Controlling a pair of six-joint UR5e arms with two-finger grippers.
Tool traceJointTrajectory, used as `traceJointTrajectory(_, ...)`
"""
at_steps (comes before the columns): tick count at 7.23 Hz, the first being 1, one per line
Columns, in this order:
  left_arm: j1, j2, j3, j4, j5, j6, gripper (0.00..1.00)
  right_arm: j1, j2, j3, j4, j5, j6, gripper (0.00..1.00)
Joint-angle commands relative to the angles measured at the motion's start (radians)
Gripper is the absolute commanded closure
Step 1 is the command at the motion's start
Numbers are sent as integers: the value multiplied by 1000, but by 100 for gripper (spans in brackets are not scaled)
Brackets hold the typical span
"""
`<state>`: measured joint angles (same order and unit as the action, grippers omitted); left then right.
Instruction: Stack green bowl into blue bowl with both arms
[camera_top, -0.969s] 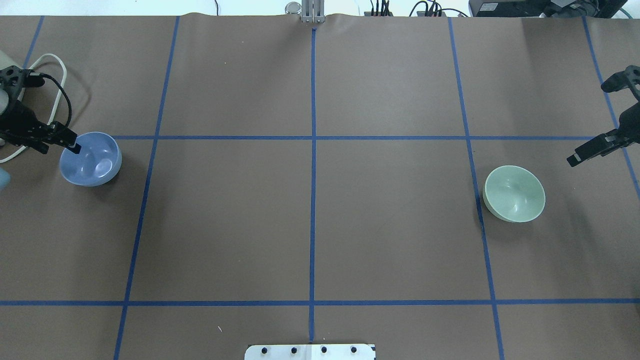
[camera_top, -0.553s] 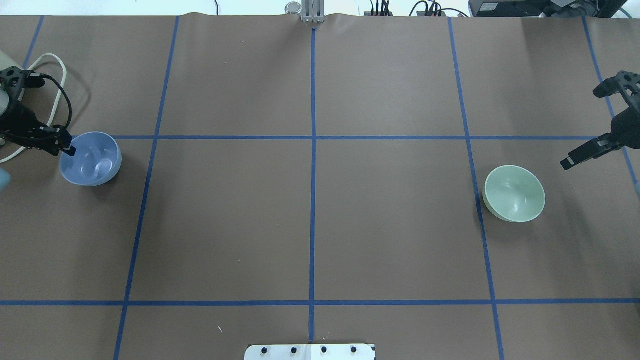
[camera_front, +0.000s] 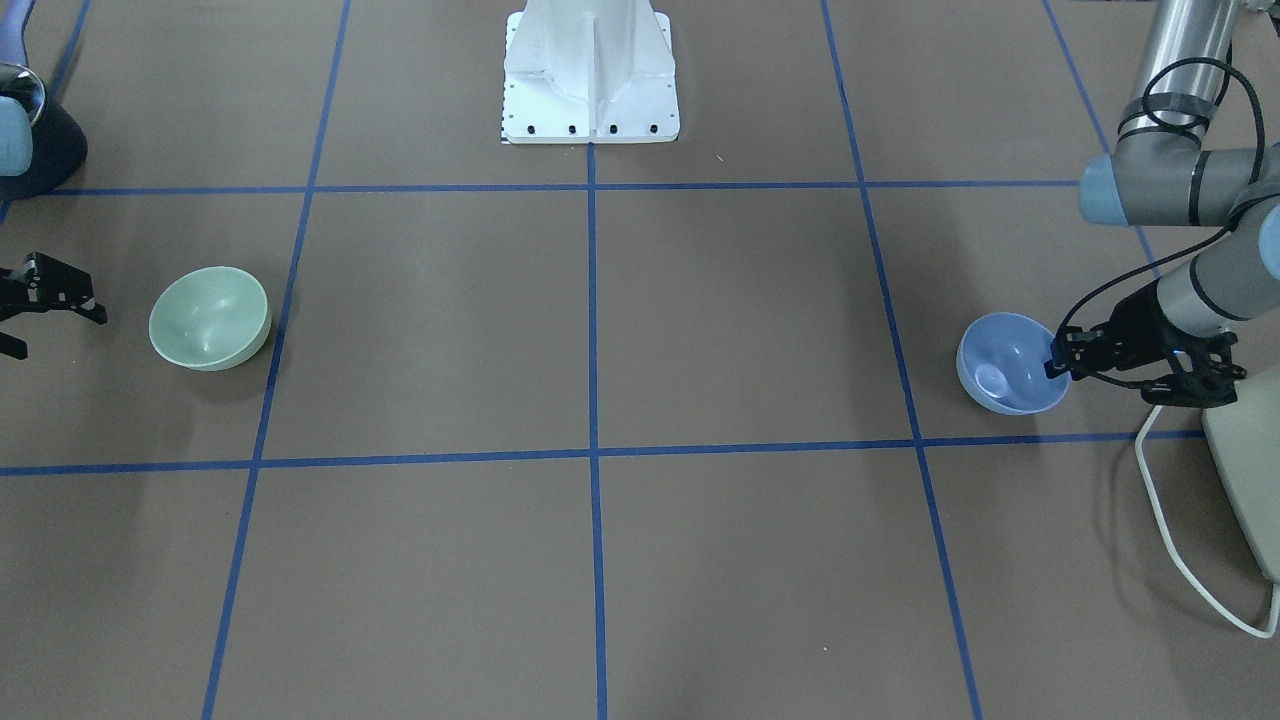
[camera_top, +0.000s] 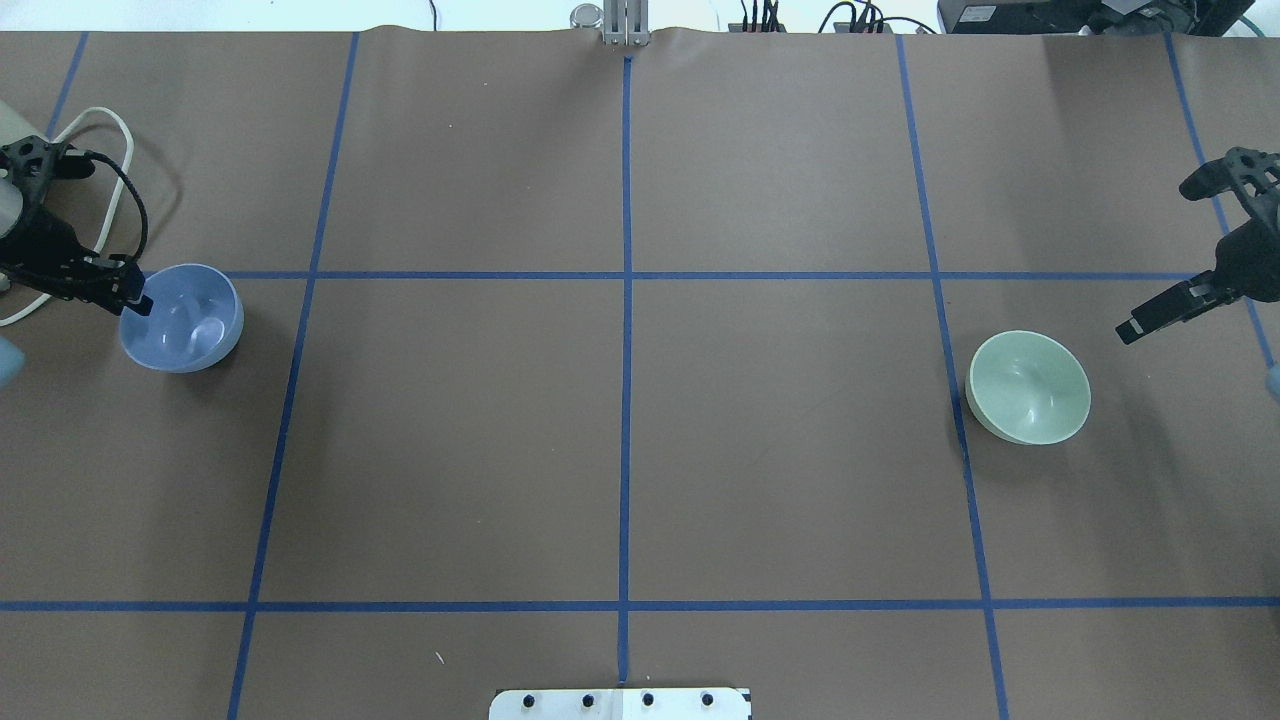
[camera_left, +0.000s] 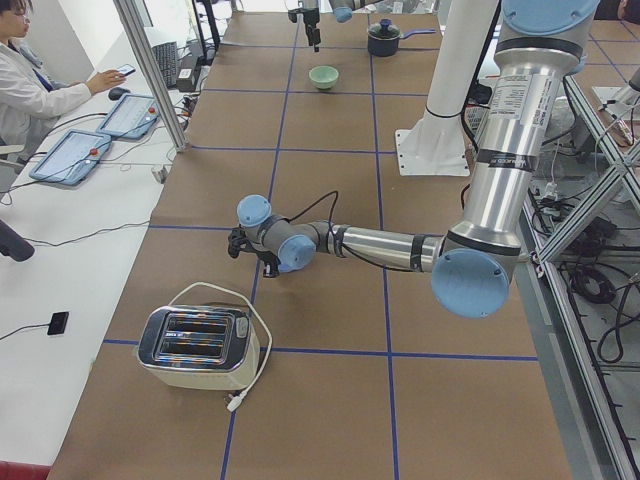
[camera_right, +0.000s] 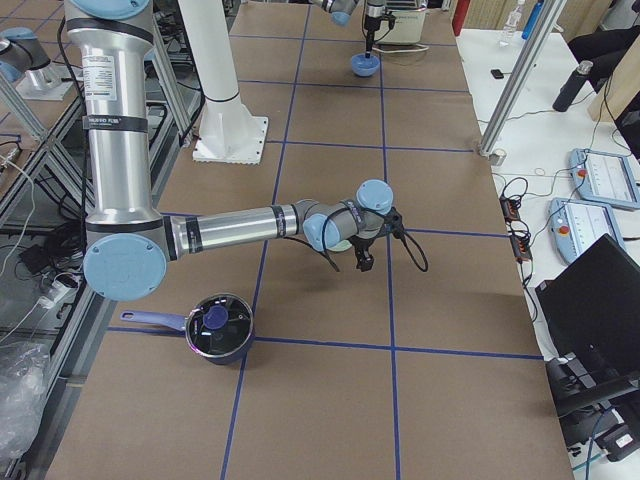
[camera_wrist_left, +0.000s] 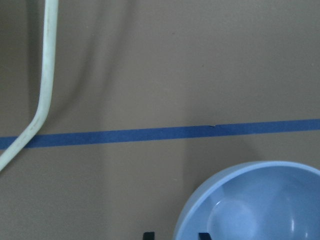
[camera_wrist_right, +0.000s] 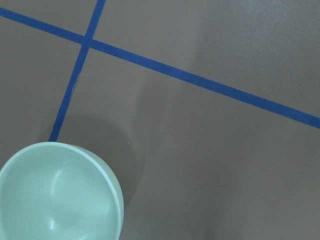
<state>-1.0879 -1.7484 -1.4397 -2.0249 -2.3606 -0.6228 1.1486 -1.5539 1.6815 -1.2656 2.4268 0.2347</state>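
The blue bowl (camera_front: 1009, 364) is far from the green bowl, so the robot's left gripper should carry the blue bowl halfway while its right gripper takes the green bowl's rim (camera_front: 152, 319).
The blue bowl (camera_top: 182, 318) sits upright at the table's left end and also shows in the front view (camera_front: 1005, 365). My left gripper (camera_top: 135, 298) is at its outer rim. The left wrist view shows one fingertip (camera_wrist_left: 148, 235) outside the rim and the other inside the blue bowl (camera_wrist_left: 250, 205), part open around its wall. The green bowl (camera_top: 1030, 388) sits upright at the right end. My right gripper (camera_top: 1140, 325) hovers open and empty beside it, apart from it. The right wrist view shows the green bowl (camera_wrist_right: 55, 195) at lower left and no fingers.
A silver toaster (camera_left: 195, 345) with a white cord (camera_top: 110, 130) stands just beyond the blue bowl at the left end. A dark pot (camera_right: 215, 328) stands near the right arm's end. The white pedestal (camera_front: 590, 75) is at the robot's side.
The left gripper's fingers moved down slightly at the blue bowl's rim and closed in. The right gripper shifted slightly toward the green bowl.
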Motion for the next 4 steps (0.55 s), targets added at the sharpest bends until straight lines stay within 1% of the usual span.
traceJointTrajectory(1,17,1,1,0,1,0,60,-3,2,0,0,-2,0,1)
traceJointTrajectory(2,22,3,1,0,1,0,75,-9,2,0,2,-15,0,1)
traceJointTrajectory(3,23,3,1,0,1,-2,89,-13,2,0,2,-20,-1,1)
traceJointTrajectory(4,23,3,2,0,1,-2,99,-19,2,0,3,-20,0,1)
